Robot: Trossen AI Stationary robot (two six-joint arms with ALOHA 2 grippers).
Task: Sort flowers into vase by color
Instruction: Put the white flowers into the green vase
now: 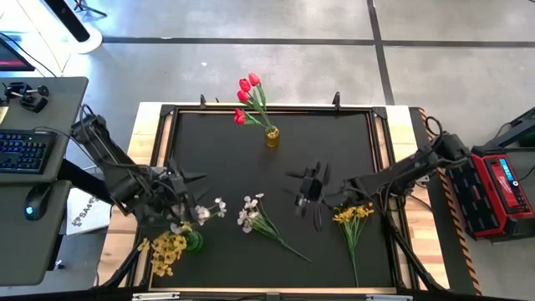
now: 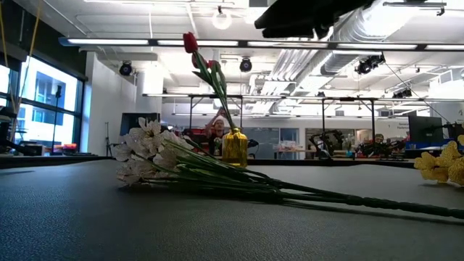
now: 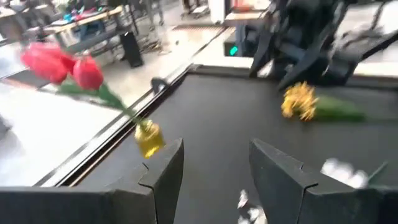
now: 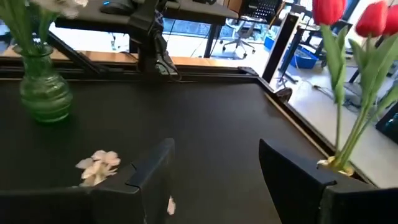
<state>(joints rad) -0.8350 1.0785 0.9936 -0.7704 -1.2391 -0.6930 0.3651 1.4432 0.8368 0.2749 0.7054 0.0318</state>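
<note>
The white spray is lying flat with its blossoms (image 1: 249, 215) toward the robot's left gripper, so the right gripper should lift it by its stem (image 1: 281, 238) for the left gripper to take.
Red tulips (image 1: 249, 94) stand in a small yellow vase (image 1: 272, 136) at the mat's far middle. A green vase (image 1: 194, 242) at the near left holds white blossoms (image 1: 206, 211). Yellow blossoms (image 1: 167, 252) show beside it; what they stand in is hidden. A white spray (image 1: 251, 215) lies flat on the mat's middle, and a yellow bunch (image 1: 354, 216) lies flat to its right. My left gripper (image 1: 191, 191) is open and empty above the green vase. My right gripper (image 1: 311, 194) is open and empty between the white spray and the yellow bunch.
The black mat has a raised frame (image 1: 380, 113) all around. A desk with a keyboard (image 1: 21, 150) and mouse stands beyond the table's left edge, and a red box (image 1: 501, 188) beyond its right edge. The mat's far left and far right parts are bare.
</note>
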